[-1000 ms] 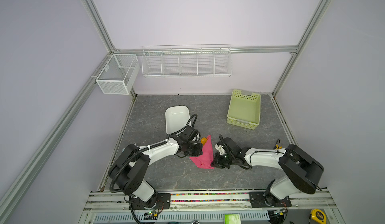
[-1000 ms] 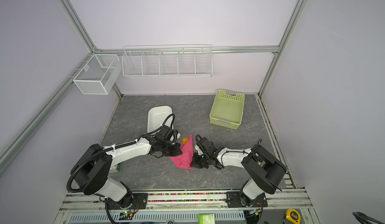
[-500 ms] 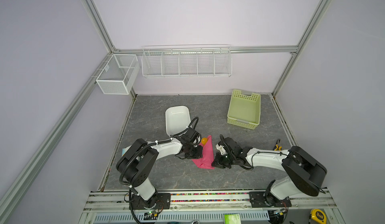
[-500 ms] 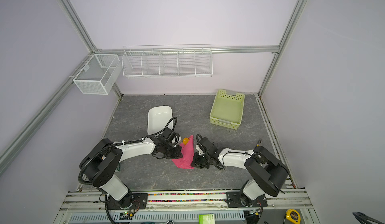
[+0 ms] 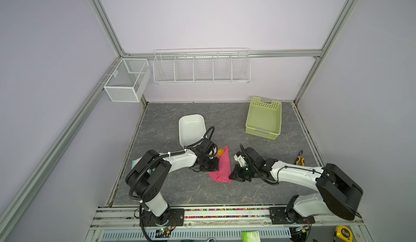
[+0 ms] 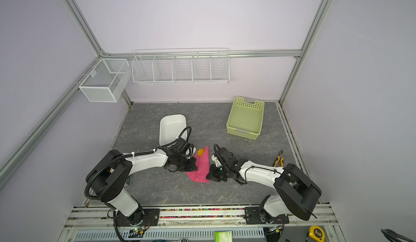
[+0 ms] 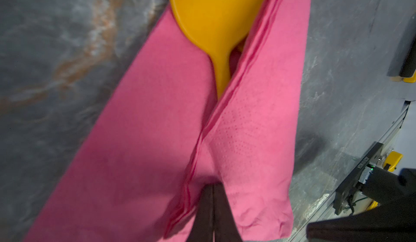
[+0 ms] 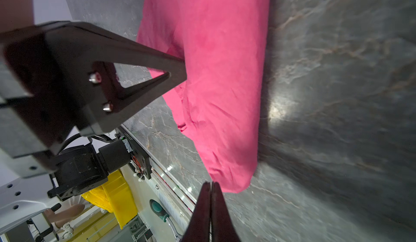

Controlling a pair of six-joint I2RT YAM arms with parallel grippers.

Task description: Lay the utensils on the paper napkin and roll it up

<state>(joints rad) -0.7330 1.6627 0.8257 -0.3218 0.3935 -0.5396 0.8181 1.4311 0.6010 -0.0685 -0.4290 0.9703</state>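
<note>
The robot's right gripper is down at the napkin's near corner [image 5: 229, 181], away from the utensils, so it should go back up and press the folded side [image 5: 228, 169] across from the left gripper.
The pink paper napkin [image 5: 223, 167] [image 6: 202, 170] lies partly folded on the grey table, its right side over the spoon and its left flap still open. An orange spoon [image 5: 220, 152] [image 7: 216, 15] sticks its bowl out of the far end. The other utensils are hidden in the fold. My left gripper [image 5: 215, 164] [image 7: 212, 188] is shut, its tips pressing on the napkin [image 7: 135, 162] at the fold's edge from the left. My right gripper [image 5: 233, 176] [image 8: 211, 184] is shut and empty, its tips at the near end of the napkin [image 8: 220, 72] on the right side.
A white tub [image 5: 191, 126] stands just behind the left arm. A green basket [image 5: 264, 117] sits at the back right. Yellow-handled pliers [image 5: 299, 159] lie by the right edge. Wire racks [image 5: 201, 67] hang on the back wall.
The left arm's elbow has swung forward, and its gripper has edged a little nearer along the napkin's left side. The right gripper and the napkin have barely moved.
</note>
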